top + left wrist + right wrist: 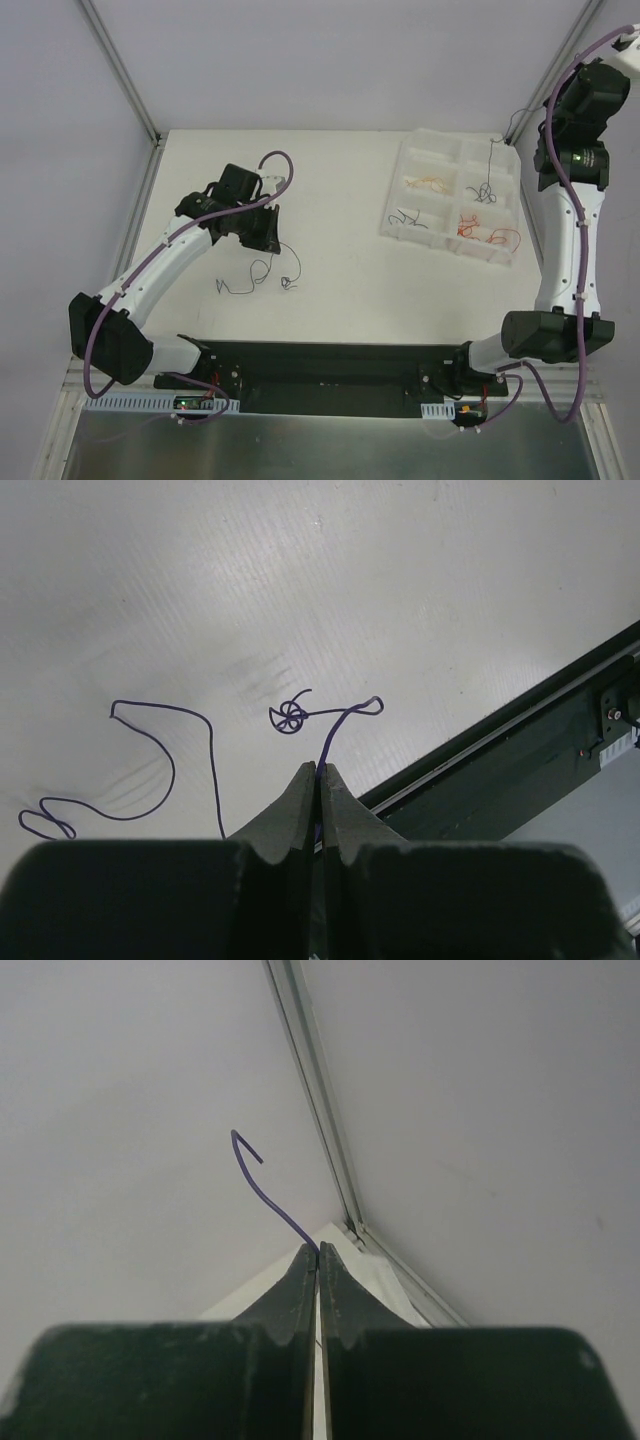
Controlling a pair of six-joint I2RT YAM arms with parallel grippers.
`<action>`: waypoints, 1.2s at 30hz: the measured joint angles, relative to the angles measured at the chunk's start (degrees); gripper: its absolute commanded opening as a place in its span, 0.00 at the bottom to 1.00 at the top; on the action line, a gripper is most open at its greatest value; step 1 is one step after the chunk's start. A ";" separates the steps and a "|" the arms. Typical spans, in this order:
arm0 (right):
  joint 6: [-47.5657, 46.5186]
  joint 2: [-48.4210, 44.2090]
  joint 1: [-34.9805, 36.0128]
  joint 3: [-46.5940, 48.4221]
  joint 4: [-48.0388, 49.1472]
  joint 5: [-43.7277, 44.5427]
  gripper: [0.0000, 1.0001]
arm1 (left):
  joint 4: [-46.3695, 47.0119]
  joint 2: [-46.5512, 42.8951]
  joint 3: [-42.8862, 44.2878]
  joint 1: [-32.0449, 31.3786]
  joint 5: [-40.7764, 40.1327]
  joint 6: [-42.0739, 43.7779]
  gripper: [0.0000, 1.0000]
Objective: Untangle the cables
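The robot's right gripper is holding the purple wire out beyond the tray's corner point(508, 136), so it should swing back and lower the wire onto its heap in the tray point(484, 192).
My left gripper point(317, 767) is shut on a thin purple-blue wire point(340, 725) well above the table. The wire runs from the fingertips to a small curl point(290, 717) lying on the white table. A longer purple strand point(165, 750) snakes off to the left; I cannot tell if it is the same wire. In the top view the left gripper point(268, 240) has these strands point(262, 272) beneath it. My right gripper point(318, 1247) is raised high toward the back right corner and is shut on another purple wire point(262, 1192) that sticks up from its tips.
A white compartmented tray point(455, 150) sits at the back right with orange point(430, 183), red-orange point(485, 232) and black point(410, 217) wires in separate compartments. A dark strand point(490, 170) shows over its right side. The black base rail point(520, 750) runs along the near edge.
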 measured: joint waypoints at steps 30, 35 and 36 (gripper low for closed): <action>-9.03 2.36 -7.13 -24.87 -4.52 8.44 0.00 | -0.98 -1.07 0.00 -0.02 -1.81 2.16 0.00; -11.30 5.88 -6.47 -23.87 -4.28 5.03 0.00 | -0.98 -1.07 0.00 -0.02 -1.84 2.64 0.00; -11.28 6.78 -6.12 -23.63 -4.24 4.11 0.00 | -1.01 -1.07 0.02 -0.02 -1.84 2.78 0.00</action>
